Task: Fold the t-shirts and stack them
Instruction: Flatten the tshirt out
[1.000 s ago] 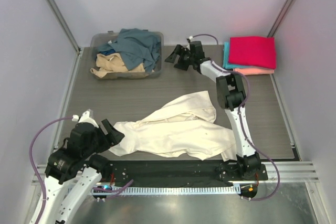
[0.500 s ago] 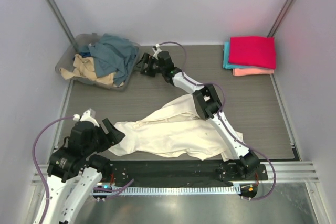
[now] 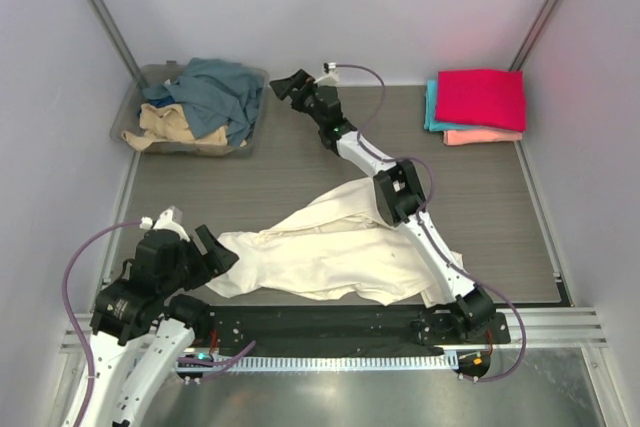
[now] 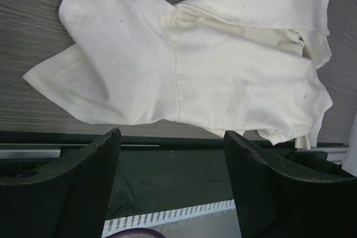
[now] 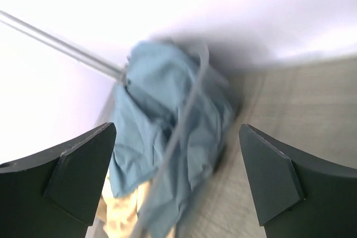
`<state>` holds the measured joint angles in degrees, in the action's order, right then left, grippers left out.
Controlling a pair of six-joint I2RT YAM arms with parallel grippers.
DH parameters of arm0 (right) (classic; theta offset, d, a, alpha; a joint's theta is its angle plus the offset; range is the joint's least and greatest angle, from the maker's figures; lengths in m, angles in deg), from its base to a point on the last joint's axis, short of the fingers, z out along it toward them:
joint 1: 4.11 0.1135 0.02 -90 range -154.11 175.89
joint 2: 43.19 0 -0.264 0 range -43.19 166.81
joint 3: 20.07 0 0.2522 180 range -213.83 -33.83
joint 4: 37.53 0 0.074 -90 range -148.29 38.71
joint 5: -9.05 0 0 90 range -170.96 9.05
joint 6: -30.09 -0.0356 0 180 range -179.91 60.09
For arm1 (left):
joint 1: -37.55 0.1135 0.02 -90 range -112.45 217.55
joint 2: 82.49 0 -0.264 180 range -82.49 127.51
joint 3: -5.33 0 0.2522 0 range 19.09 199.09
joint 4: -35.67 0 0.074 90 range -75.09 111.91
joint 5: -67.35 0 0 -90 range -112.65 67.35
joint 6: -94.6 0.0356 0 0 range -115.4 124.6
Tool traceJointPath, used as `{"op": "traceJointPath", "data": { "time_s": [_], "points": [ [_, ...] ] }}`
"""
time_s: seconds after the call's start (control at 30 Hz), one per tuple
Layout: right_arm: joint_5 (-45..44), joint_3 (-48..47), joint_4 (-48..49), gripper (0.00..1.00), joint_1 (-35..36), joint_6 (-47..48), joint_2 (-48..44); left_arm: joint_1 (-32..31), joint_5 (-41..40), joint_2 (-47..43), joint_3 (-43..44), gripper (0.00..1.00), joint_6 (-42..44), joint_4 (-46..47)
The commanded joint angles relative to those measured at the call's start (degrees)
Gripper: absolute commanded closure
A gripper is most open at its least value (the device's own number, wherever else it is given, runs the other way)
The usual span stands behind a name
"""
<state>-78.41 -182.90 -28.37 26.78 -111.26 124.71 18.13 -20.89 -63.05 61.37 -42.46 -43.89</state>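
Note:
The robot's right gripper should pinch the cream t-shirt's far corner [image 4: 321, 9] and pull toward the stacked t-shirts, because the cream t-shirt's far edge [image 4: 254, 8] is folded over, away from the left gripper.
A large cream t-shirt [image 3: 330, 252] lies crumpled on the table near the front; it fills the left wrist view [image 4: 184, 59]. My left gripper [image 3: 212, 252] is open and empty at its left sleeve. My right gripper [image 3: 288, 85] is open and empty at the far back, just right of the clear bin [image 3: 252, 119], which holds a slate-blue shirt [image 3: 215, 92] and a tan shirt [image 3: 170, 125]. The right wrist view shows the blue shirt [image 5: 167, 121] blurred. Folded magenta-red [image 3: 480, 97], teal [image 3: 431, 107] and salmon-pink [image 3: 482, 136] shirts are stacked at the back right.
The bin sits in the back left corner by the left wall rail [image 3: 130, 177]. The right arm [image 3: 400, 192] stretches over the cream shirt's upper edge. A black strip [image 3: 320, 322] and metal rail run along the table's front edge.
My right gripper swept left across the back, pushing the bin into the back left corner, and has now lifted up. The left arm has not moved.

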Motion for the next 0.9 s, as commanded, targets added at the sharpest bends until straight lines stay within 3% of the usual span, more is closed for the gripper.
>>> {"op": "traceJointPath", "data": {
  "time_s": [0.0, 0.07, 0.1, 0.17, 0.23, 0.37, 0.43, 0.5, 0.6, 0.73, 0.87],
  "points": [
    [0.32, 0.43, 2.68, 0.0, -3.29, 4.76, -8.08, 0.43, 0.35, 1.12, -0.01, 0.25, 0.93, 2.08],
    [5.0, 12.88, 2.22, 0.0, -4.96, 8.1, -15.02, 0.35, -0.17, 1.91, 0.17, 0.26, 0.4, 1.82],
    [5.53, 18.15, 2.05, 0.0, -6.53, 9.15, -24.1, 0.35, -1.4, 2.44, 0.34, 0.28, 0.05, 1.21],
    [6.85, 32.58, 1.78, 0.0, -8.12, 13.79, -33.2, 0.35, -3.58, 4.89, 0.78, 0.3, -1.44, 0.59],
    [7.56, 41.27, -5.57, 0.0, -9.88, 17.84, -44.81, 0.35, -5.79, 8.22, 1.05, 0.33, -2.58, 0.06],
    [4.5, 50.97, -32.16, 0.0, -10.86, 29.79, -60.64, 0.44, -7.38, 13.07, 1.23, 0.39, -5.13, -0.73],
    [2.21, 58.76, -37.31, 0.0, -11.03, 30.87, -69.31, 0.35, -8.26, 13.43, 1.14, 0.4, -5.66, -0.91],
    [6.49, 67.46, -39.79, 0.0, -10.86, 30.79, -76.62, 0.35, -8.96, 13.17, 0.87, 0.41, -6.71, -1.17],
    [10.21, 74.26, -43.9, 0.01, -7.88, 32.88, -81.05, 0.26, -8.27, 13.43, -0.61, 0.42, -8.38, -1.0],
    [-0.58, 79.72, -52.79, 0.01, -4.7, 34.66, -84.74, -1.75, -7.82, 14.31, -2.73, 0.43, -11.02, -0.12],
    [-3.34, 87.45, -53.5, 0.11, -13.19, 30.88, -87.12, -4.22, -8.18, 13.87, -4.75, 0.44, -13.75, 1.8]
  ]
}}
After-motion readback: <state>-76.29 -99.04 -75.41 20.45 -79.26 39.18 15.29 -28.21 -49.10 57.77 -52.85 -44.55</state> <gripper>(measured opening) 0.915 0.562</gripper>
